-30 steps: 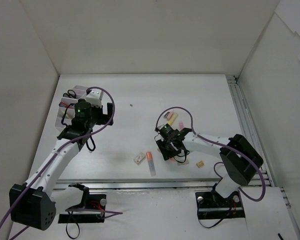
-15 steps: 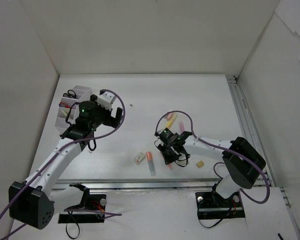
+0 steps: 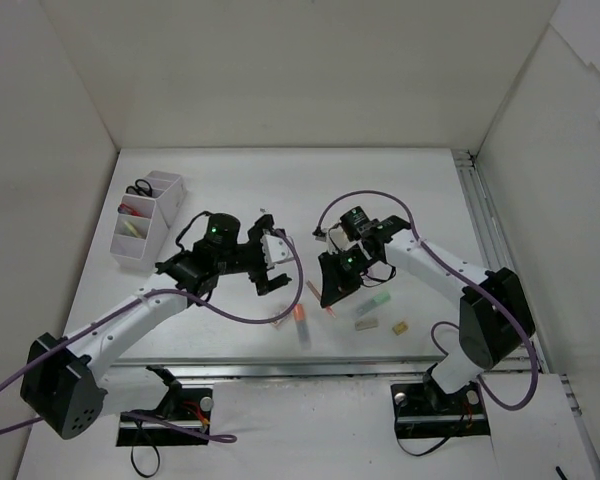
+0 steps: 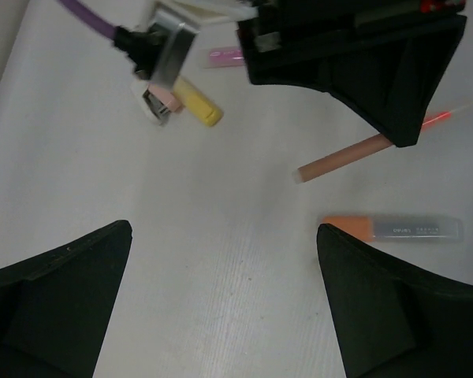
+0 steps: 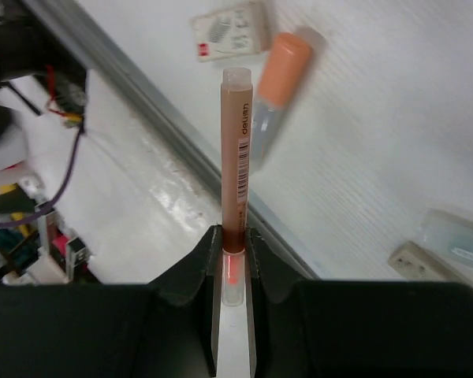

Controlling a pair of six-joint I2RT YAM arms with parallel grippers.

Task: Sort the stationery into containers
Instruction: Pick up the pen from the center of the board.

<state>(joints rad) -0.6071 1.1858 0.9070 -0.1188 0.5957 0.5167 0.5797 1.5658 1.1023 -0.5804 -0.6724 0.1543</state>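
The white organiser (image 3: 147, 224) is standing on my left gripper's side, a long way from my right gripper, so my left gripper should grab the brownish pen (image 3: 312, 288) by the pen's loose end.
My right gripper (image 5: 234, 232) is shut on the end of a thin brownish pen (image 5: 238, 150), which sticks straight out past its fingertips above the table. In the top view this gripper (image 3: 328, 295) is at the table's middle, and my left gripper (image 3: 272, 266) hangs open and holds nothing just to its left. The left wrist view shows the held pen (image 4: 343, 157) ahead of the left gripper (image 4: 225, 232). An orange highlighter (image 3: 300, 316) lies just below both grippers. The white organiser (image 3: 165, 187) stands at far left with scissors (image 3: 138, 188) in its back compartment.
A yellow highlighter (image 4: 197, 108) and a pink one (image 4: 225, 56) lie under the right wrist. A green highlighter (image 3: 374, 300), a whitish eraser (image 3: 366, 323) and a tan eraser (image 3: 401, 327) lie to the right. Another eraser (image 5: 232, 31) lies by the orange highlighter. A metal rail (image 3: 480, 230) runs along the right side.
My left arm swung from over the organiser to the table's middle, staying open. My right gripper shut on the pen, lifted it and turned toward the left arm.
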